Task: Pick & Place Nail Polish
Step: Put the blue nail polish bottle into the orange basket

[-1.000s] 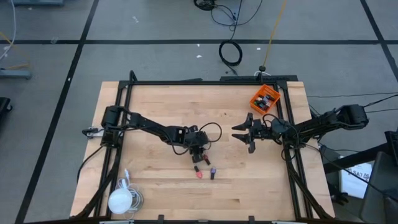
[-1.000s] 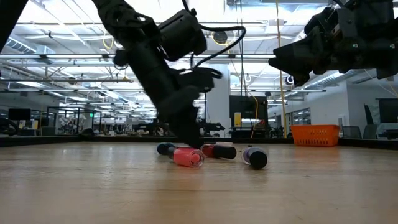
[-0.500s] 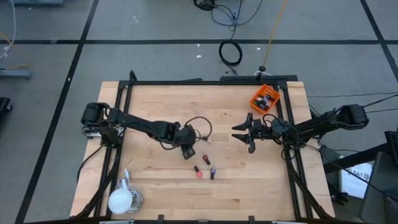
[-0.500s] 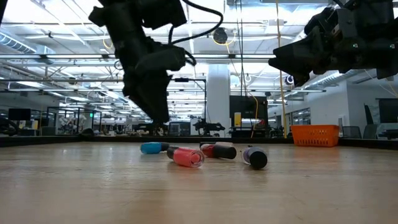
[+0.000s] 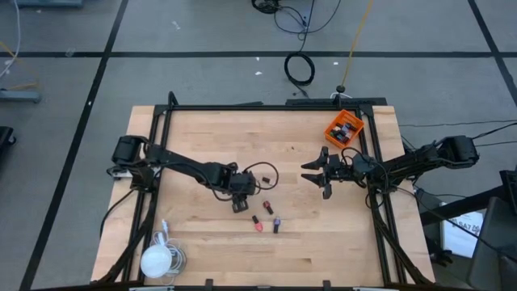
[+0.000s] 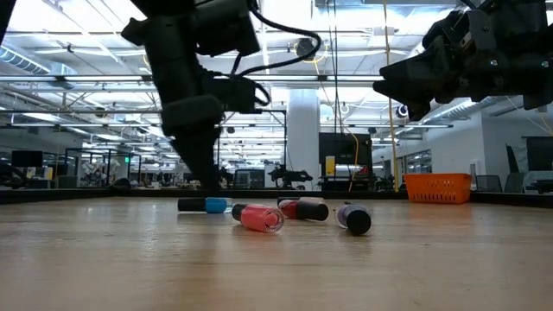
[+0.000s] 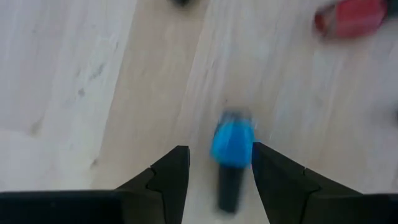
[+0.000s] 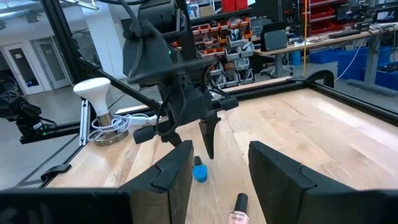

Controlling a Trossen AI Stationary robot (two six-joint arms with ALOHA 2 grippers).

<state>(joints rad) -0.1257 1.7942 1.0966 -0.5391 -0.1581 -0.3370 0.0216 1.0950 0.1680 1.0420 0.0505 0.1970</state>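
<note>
The blue bottle (image 7: 232, 160) lies under my left gripper's narrow gap, nearer one finger, so I should spread, center and lower the fingers around its blue body (image 7: 232, 143) before closing.
Five tiny nail polish bottles with dark caps lie on their sides on the wooden table. They are blue (image 6: 216, 205), pink (image 6: 259, 218), red (image 6: 302, 209) and purple (image 6: 352, 218). My left gripper (image 5: 240, 204) is open and points down. Its fingers are above the blue bottle (image 7: 232, 148). My right gripper (image 5: 311, 171) is open and empty, held above the table to the right of the bottles.
An orange bin (image 5: 344, 128) holding several bottles stands at the table's far right corner. A white lamp with a coiled cord (image 5: 156, 260) lies at the near left corner. A black frame runs along the table's edges.
My left gripper has risen from the cluster of bottles, gone toward the table's left edge and come above the blue bottle. The blue bottle now lies a little farther left of the other bottles.
</note>
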